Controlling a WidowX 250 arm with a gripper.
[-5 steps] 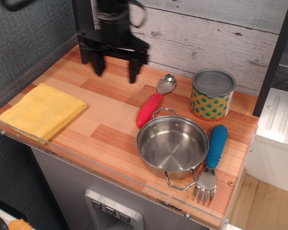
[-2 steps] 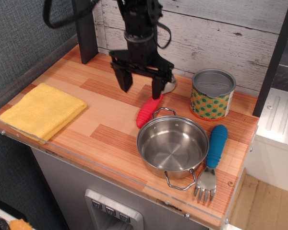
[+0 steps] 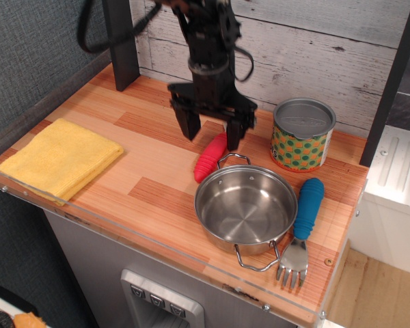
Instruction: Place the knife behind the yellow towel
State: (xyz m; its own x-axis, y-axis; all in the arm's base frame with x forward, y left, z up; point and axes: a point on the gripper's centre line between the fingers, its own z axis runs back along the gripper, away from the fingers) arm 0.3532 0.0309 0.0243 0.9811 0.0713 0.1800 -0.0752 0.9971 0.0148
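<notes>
The red handle [image 3: 210, 158] lies next to the pot's wire loop [image 3: 233, 158], so when I lift, the spoon should come away and the pot should stay where it is.
The knife, really a spoon with a red ribbed handle [image 3: 209, 159], lies on the wooden counter just behind the steel pot [image 3: 245, 207]. Its metal bowl is hidden behind my gripper. My gripper [image 3: 212, 134] hangs open right over the upper end of the red handle, one finger on each side of it, not closed on it. The yellow towel [image 3: 61, 158] lies flat and folded at the counter's left front, well apart from the spoon.
A green and orange patterned tin [image 3: 302, 134] stands at the back right. A blue-handled metal fork [image 3: 303, 224] lies right of the pot. A dark post [image 3: 121, 42] stands at the back left. A grey plank wall [image 3: 314, 41] runs behind the counter.
My gripper has moved from the back left to the right and down. It now straddles the spoon's handle and hides the metal bowl. The spoon, towel, pot, tin and fork have not moved.
</notes>
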